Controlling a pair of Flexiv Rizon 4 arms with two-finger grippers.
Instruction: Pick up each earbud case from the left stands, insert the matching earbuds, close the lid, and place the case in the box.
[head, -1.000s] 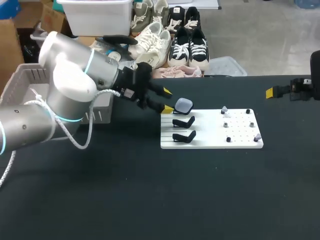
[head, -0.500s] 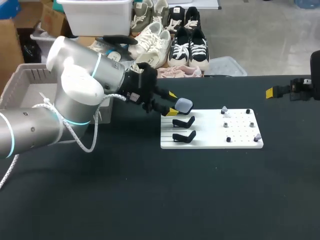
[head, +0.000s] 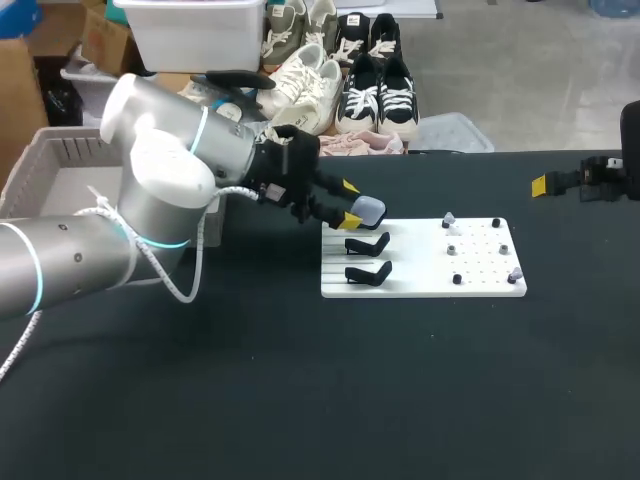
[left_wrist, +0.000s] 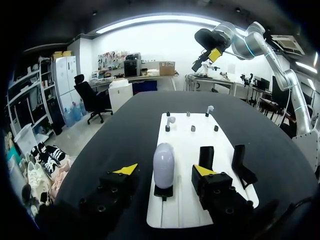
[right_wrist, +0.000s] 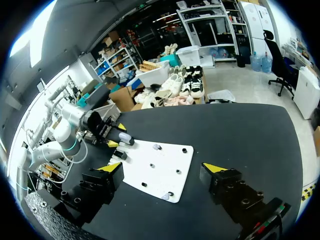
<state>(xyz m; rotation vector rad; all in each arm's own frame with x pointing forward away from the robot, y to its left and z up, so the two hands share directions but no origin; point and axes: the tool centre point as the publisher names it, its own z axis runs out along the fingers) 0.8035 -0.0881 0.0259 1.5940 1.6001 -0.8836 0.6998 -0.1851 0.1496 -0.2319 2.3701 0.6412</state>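
The earbud case (head: 369, 210) should have empty sockets hidden inside when I open its lid, because the pale earbuds (head: 448, 219) are out on the pegs.
A pale lavender earbud case (head: 369, 209) stands on the farthest of three black stands on the white board (head: 420, 285). My left gripper (head: 347, 204) is open around it, one yellow tip on each side. In the left wrist view the case (left_wrist: 163, 164) sits upright between the fingers (left_wrist: 127, 169), with a gap on both sides. The two nearer stands (head: 368, 245) (head: 368, 272) are empty. Small earbuds (head: 449, 218) (head: 514, 273) rest on pegs on the board's right half. My right gripper (head: 545, 184) hangs open at the table's far right, well away from the board (right_wrist: 150, 172).
A grey slatted box (head: 55, 145) sits at the table's left edge, behind my left arm. Black tabletop (head: 350, 390) stretches in front of the board.
My left gripper has moved right until its fingers straddle the case, and its jaws have narrowed a little. The case, the board and the right arm have not moved.
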